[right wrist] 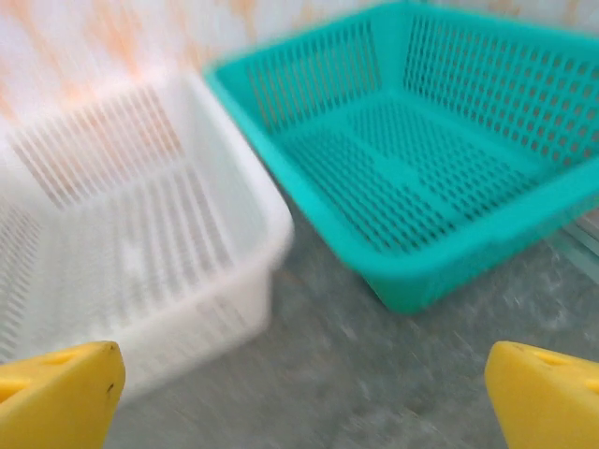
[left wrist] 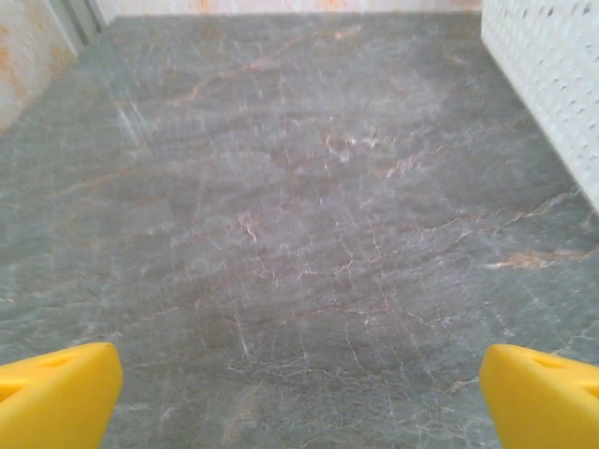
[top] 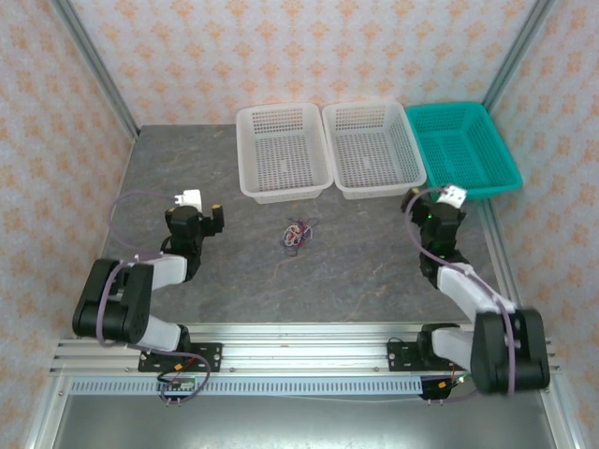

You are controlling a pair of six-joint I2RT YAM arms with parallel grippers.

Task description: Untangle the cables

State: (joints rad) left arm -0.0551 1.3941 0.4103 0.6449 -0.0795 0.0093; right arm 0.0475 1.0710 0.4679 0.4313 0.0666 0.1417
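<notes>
I should keep moving my left gripper toward the knot of cables, as there is clear table from its open fingers to the knot, until its fingers stand over it.
The cables lie as a small knot of thin dark, red and white wires on the grey table, just in front of the two white baskets. My left gripper is well to the left of the knot, and its yellow fingertips stand wide apart over bare table. Far to the right of the knot, my right gripper sits near the baskets. Its yellow fingertips are also spread wide with nothing between them.
Two white baskets and a teal basket stand in a row along the back; in the right wrist view the white one and the teal one lie close ahead. Patterned walls and metal posts enclose the grey marbled table.
</notes>
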